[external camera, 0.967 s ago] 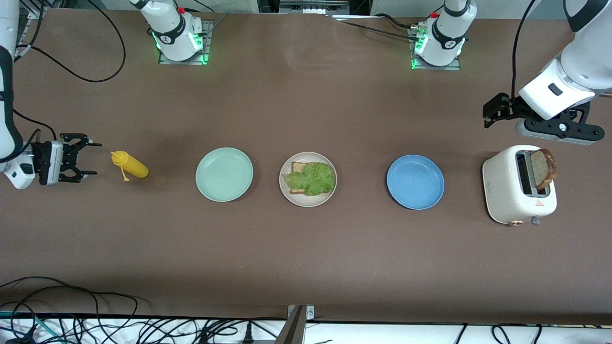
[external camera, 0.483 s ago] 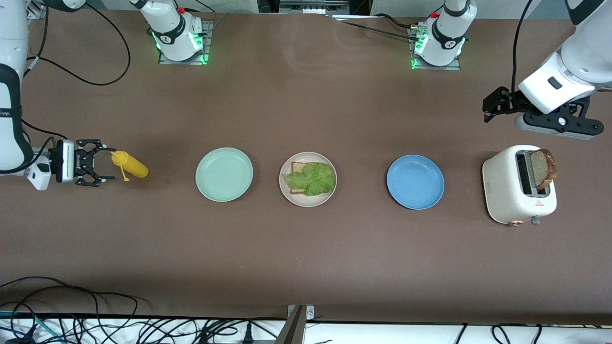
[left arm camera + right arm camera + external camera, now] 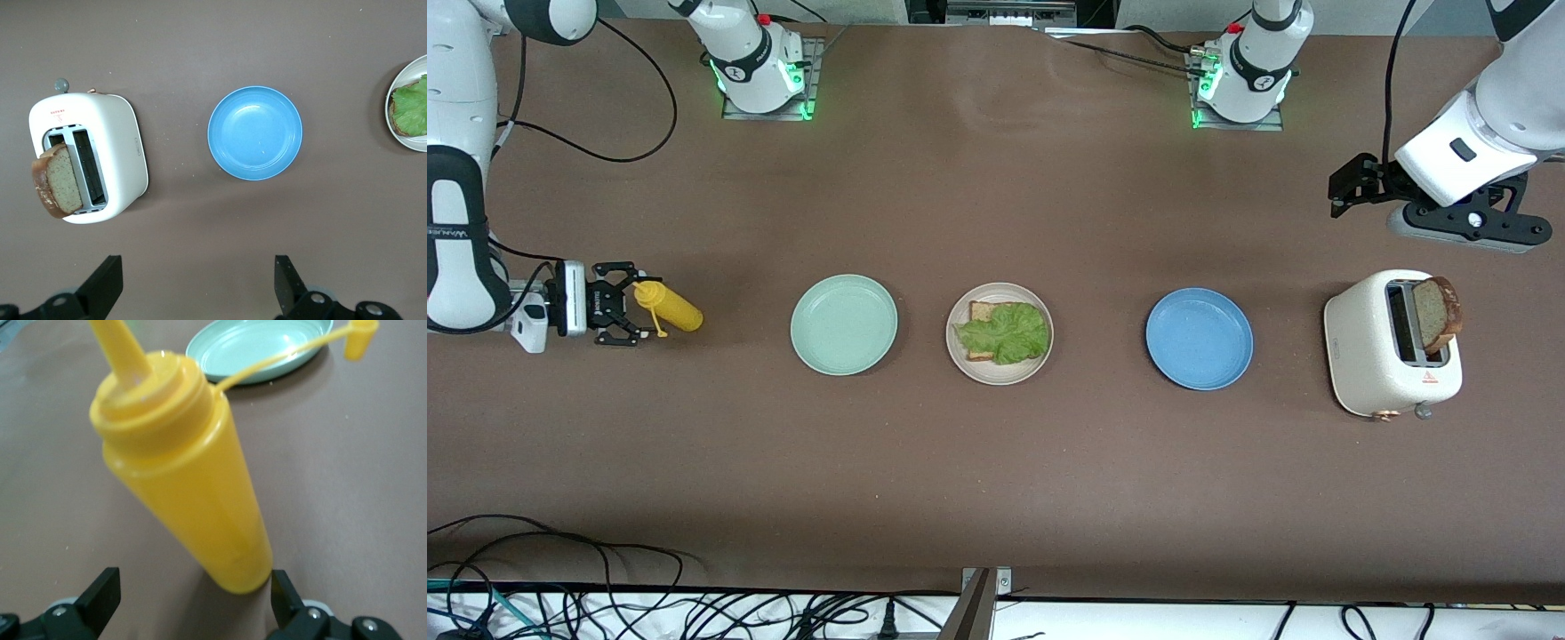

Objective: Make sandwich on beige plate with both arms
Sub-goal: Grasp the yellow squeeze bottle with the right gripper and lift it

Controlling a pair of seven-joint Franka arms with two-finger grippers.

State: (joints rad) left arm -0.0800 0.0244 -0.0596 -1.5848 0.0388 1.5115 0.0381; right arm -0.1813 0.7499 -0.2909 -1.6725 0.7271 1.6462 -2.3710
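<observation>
My gripper will tip the yellow squeeze bottle, and the tethered cap (image 3: 662, 334) will then stay away from the bottle's nozzle, because the strap (image 3: 655, 319) sticks straight out from the bottle's neck.
The beige plate (image 3: 1040, 356) sits mid-table with one bread slice (image 3: 981, 311) on it and a ruffled lettuce leaf (image 3: 1007, 333) on top; its edge (image 3: 400, 140) also shows in the left wrist view. A second bread slice (image 3: 1440, 313) (image 3: 57, 180) sticks out of a white toaster (image 3: 1374, 356) (image 3: 123, 153). My left gripper (image 3: 1338, 191) (image 3: 197, 283) hangs open and empty over bare table beside the toaster. My right gripper (image 3: 635, 311) (image 3: 190, 593) is open, low at a yellow squeeze bottle (image 3: 674, 308) (image 3: 187, 473), its fingers flanking the bottle's base without gripping.
A mint green plate (image 3: 844, 324) (image 3: 260, 347) lies between the bottle and the beige plate. A blue plate (image 3: 1199, 338) (image 3: 255, 132) lies between the beige plate and the toaster. The bottle's tethered cap (image 3: 360, 337) hangs off its nozzle. Cables trail along the table's near edge.
My right gripper has slid along the table up to the yellow bottle, staying open. The left arm has shifted slightly, its gripper still open.
</observation>
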